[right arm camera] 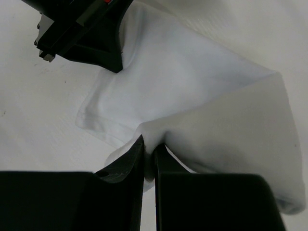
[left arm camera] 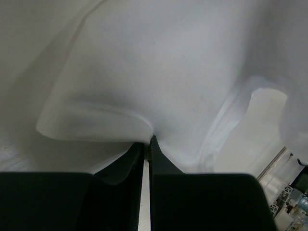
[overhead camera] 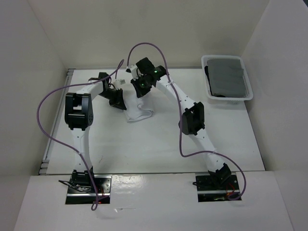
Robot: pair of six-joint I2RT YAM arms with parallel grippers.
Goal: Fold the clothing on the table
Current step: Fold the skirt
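The robot's left gripper is holding the clothing's held end [right arm camera: 129,61] in place, so the right gripper should keep bringing its pinched fold over the lower layer [right arm camera: 111,108] and then let it go there.
The white clothing [overhead camera: 137,111] hangs bunched between my two grippers at the far middle of the table [overhead camera: 159,144], its lower end resting on the tabletop. My left gripper [overhead camera: 117,98] is shut on one part of the clothing [left arm camera: 159,82]; the fabric rises from its pinched tips [left arm camera: 148,141]. My right gripper [overhead camera: 143,85] is shut on another fold of the clothing [right arm camera: 226,125], pinched between its tips [right arm camera: 150,147]. In the right wrist view the left gripper's black body [right arm camera: 86,29] shows at top left, holding the cloth's far end.
A white plastic basket [overhead camera: 210,91] with a dark grey cloth [overhead camera: 226,77] in it stands at the far right corner. White walls enclose the table on three sides. Purple cables loop from both arms.
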